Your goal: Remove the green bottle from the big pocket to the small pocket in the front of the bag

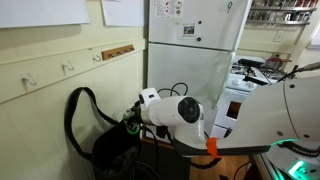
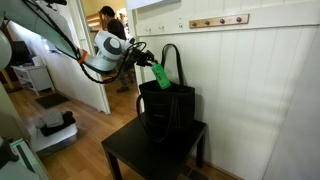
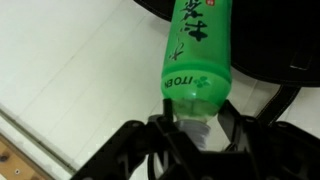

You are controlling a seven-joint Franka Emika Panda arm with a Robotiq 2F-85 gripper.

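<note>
I should pull the green bottle back, turn it upright and lower it into the small front pocket (image 2: 156, 106), since it leans over the bag's top edge (image 2: 171, 88).
A green bottle (image 2: 160, 76) with a white cap is held above the black bag (image 2: 165, 108), which stands on a small black table (image 2: 135, 152). My gripper (image 2: 146, 63) is shut on the bottle's neck end. In the wrist view the green bottle (image 3: 198, 50) points away from the gripper (image 3: 190, 128), whose fingers clamp its cap, with the bag's dark edge (image 3: 280, 40) beyond. In an exterior view the gripper (image 1: 130, 118) sits over the bag (image 1: 115, 150), and only a bit of green shows. The bag's pockets are not clearly visible.
The bag's long strap (image 1: 75, 110) loops up on one side. A white panelled wall with a hook rail (image 2: 220, 20) is right behind the table. A refrigerator (image 1: 195, 45) stands nearby, and a person (image 2: 108, 20) stands in the doorway.
</note>
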